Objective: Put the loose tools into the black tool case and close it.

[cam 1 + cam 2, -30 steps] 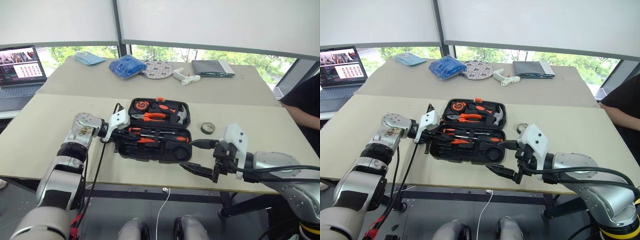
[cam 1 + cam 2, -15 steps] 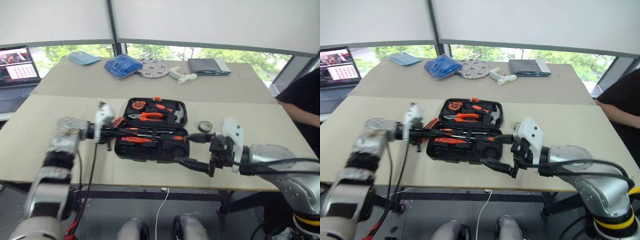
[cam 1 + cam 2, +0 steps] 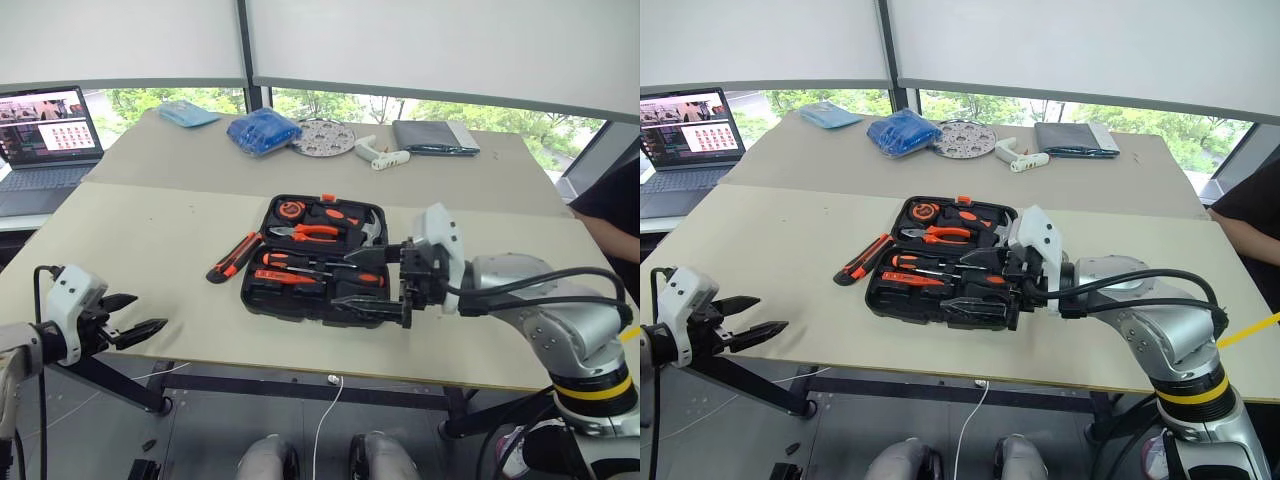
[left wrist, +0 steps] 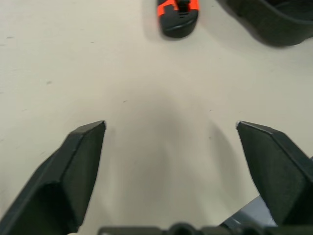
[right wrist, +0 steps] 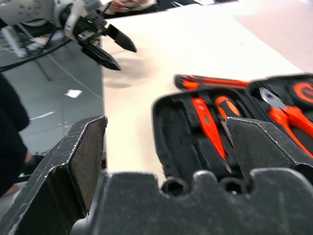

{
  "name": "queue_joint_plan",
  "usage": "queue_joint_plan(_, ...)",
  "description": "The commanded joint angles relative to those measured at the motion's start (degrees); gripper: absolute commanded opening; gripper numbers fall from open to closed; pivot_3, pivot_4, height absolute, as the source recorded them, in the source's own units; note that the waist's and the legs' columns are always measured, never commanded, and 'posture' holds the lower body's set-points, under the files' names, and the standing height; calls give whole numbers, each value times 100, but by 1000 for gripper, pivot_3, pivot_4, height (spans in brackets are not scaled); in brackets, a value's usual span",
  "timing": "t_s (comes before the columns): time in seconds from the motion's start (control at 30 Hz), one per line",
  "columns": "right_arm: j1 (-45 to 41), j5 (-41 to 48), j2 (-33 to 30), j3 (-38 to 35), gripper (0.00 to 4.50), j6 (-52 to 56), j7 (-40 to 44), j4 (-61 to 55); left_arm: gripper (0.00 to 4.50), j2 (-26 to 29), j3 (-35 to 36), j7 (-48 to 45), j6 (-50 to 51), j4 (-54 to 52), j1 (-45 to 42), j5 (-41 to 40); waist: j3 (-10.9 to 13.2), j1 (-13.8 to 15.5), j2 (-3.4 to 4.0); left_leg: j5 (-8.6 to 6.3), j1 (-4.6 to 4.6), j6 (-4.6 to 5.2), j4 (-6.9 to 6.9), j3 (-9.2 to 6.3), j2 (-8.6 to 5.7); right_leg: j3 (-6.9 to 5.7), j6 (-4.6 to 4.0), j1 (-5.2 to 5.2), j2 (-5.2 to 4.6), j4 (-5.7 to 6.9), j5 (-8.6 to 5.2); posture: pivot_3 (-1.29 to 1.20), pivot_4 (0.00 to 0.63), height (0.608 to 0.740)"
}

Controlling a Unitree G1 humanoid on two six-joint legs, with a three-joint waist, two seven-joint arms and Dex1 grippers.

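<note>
A long empty slot point(image 3: 283, 298) can be seen along the front edge of the black tool case, so the utility knife point(image 3: 235, 258) should come to rest flat there when the robot lowers the knife.
The black tool case point(image 3: 300, 300) lies open in the middle of the near table, with screwdrivers point(image 3: 300, 264) in its front half and pliers point(image 3: 312, 232) in the back half. A black-and-orange utility knife point(image 3: 231, 257) lies loose on the table just left of the case. My right gripper point(image 3: 342, 282) hovers open over the case's front right part, pointing left, nothing between its fingers. My left gripper point(image 3: 148, 312) stands open and empty at the table's front left edge, well away from the knife. The left wrist view shows the knife's end point(image 4: 178, 14) ahead over bare tabletop.
Left of the tables is a laptop; on the far table are a blue cloth point(image 3: 262, 132), a round perforated disc point(image 3: 325, 137), a white tool point(image 3: 385, 155) and a dark grey pouch point(image 3: 435, 137). A person's dark sleeve point(image 3: 610, 200) shows at the right edge.
My left gripper pulled back from the case's left edge to the table's front left and went from shut to open. My right gripper shifted left over the case. The camera also moved.
</note>
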Motion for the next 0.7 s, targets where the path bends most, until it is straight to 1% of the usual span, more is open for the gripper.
queue_joint_plan(0.03,-98,-43,48,-112,4500,-148,28,-75,4421,163,-838,332,501,128,-1216,95,0,43,-1,1,-1,-1,1,0,-2,-4,0,1,3,4,1,0,150,718)
queue_joint_plan(0.1,4,-22,48,-146,4500,-118,-18,-213,4421,214,-1808,370,644,597,-2168,582,-1,87,-4,4,-3,-6,2,1,-9,-21,0,5,23,11,1,0,150,718)
queue_joint_plan(0.13,38,-19,50,-154,4500,-104,-37,-260,4421,249,-2134,381,602,813,-2472,787,-2,81,-4,5,-2,-6,2,7,-10,-20,-5,6,46,10,6,0,150,718)
queue_joint_plan(0.17,48,-24,59,-148,4500,-93,-54,-282,4421,282,-2321,382,548,974,-2648,896,-2,65,-4,5,-1,-5,2,11,-10,-17,-27,8,49,11,19,0,150,718)
queue_joint_plan(0.23,159,2,47,-187,4500,-54,-117,-406,4421,6,-2668,432,589,1512,-3362,995,-3,-39,-3,7,6,-1,1,28,-10,-1,-32,6,66,9,23,0,150,718)
queue_joint_plan(0.27,217,17,41,-207,4500,-40,-150,-464,4421,-126,-2868,458,528,1809,-3668,1104,-2,-57,-5,12,8,10,1,30,-9,2,-31,7,73,12,22,0,150,718)
queue_joint_plan(0.3,280,18,39,-218,4500,-33,-199,-526,4421,-248,-3102,428,417,2120,-3916,1246,-2,-67,-5,32,3,45,1,27,-3,1,-29,5,89,10,20,0,150,718)
queue_joint_plan(0.37,340,14,48,-221,4500,-21,-271,-594,4421,-377,-3371,348,207,2579,-4178,1418,-2,-100,-5,33,2,45,0,27,3,1,-34,2,99,11,18,0,150,718)
queue_joint_plan(0.43,428,14,55,-225,4500,-4,-361,-701,4421,-628,-3581,273,43,3101,-4446,1493,-1,-156,-6,28,3,37,-1,29,4,3,-39,-4,99,11,9,0,150,718)
queue_joint_plan(0.53,508,-7,48,-217,4500,-8,-456,-806,4421,-914,-3744,199,-171,3621,-4697,1570,-1,-162,-7,28,3,37,-3,28,5,1,-39,-6,99,16,2,0,150,718)
queue_joint_plan(0.63,564,-136,11,-172,4500,-90,-495,-844,4421,-1021,-3966,228,-491,4110,-4806,1875,-1,-159,-7,28,7,37,1,28,3,5,-3,-3,92,20,-20,0,150,718)
queue_joint_plan(0.7,562,-194,7,-153,4500,-114,-513,-846,3908,-1059,-3979,469,-754,4584,-4906,2063,-1,-149,-6,28,10,38,5,27,4,7,-3,1,89,19,-21,0,150,718)
